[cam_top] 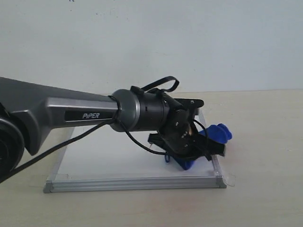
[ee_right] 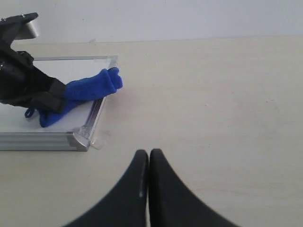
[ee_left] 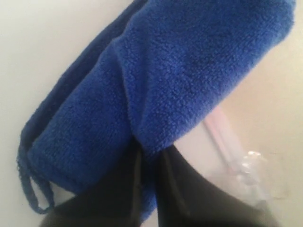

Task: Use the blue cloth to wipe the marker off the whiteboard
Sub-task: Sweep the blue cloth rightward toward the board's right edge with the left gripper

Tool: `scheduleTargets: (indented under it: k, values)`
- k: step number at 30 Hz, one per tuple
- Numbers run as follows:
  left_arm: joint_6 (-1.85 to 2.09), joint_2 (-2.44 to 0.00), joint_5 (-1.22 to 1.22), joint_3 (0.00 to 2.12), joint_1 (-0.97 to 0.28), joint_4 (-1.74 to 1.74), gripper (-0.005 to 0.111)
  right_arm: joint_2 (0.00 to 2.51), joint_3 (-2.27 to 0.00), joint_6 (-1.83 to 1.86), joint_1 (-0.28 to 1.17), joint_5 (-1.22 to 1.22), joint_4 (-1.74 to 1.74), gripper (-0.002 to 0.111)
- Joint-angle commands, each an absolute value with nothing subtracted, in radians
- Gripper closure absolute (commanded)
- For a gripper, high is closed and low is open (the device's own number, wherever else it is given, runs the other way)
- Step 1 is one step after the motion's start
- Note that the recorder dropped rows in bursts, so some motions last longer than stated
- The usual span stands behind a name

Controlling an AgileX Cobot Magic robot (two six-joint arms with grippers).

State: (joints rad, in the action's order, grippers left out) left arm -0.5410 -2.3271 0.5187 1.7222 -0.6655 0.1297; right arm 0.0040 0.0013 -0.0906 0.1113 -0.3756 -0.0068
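Note:
The blue cloth's end [cam_top: 220, 133] sticks out over the whiteboard's silver frame, so the robot's left gripper should sweep the cloth back toward the middle of the whiteboard [cam_top: 137, 160].
The blue cloth [cam_top: 218, 132] lies on the whiteboard [cam_top: 109, 163] by its right edge, one end poking over the silver frame. My left gripper [cam_top: 199, 151] is shut on it; the left wrist view shows the cloth [ee_left: 156, 80] pinched between the black fingers [ee_left: 123, 189], its little loop hanging to one side. In the right wrist view the cloth [ee_right: 90, 87] rests near the board's corner [ee_right: 80, 138], held by the left gripper [ee_right: 57, 97]. My right gripper [ee_right: 149, 153] is shut and empty, over bare table beside the board. No red marker lines show in any view.
The left arm [cam_top: 71, 113] stretches across the board from the left and hides much of its surface. A clear tape tab [ee_left: 255, 170] sits at the board's corner. Beige tabletop [ee_right: 213, 94] extends to the right of the board; a pale wall stands behind.

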Motion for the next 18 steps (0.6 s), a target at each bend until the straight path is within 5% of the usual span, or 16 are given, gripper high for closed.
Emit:
scheduleTargets:
  k: [1,7,18]
  values:
    - [-0.556,-2.34,0.713,1.727,-0.568,0.22,0.103,0.0,0.0,-0.09,0.109,-0.366,-0.008,0.108]
    - [-0.523,-2.309,0.675,1.729,-0.546,0.176,0.103,0.0,0.0,-0.09,0.109,-0.366,-0.008,0.108]
    - [-0.264,-2.311,0.464,1.729,-0.687,-0.091,0.103,0.0,0.0,-0.09,0.109,-0.366,-0.008,0.108]
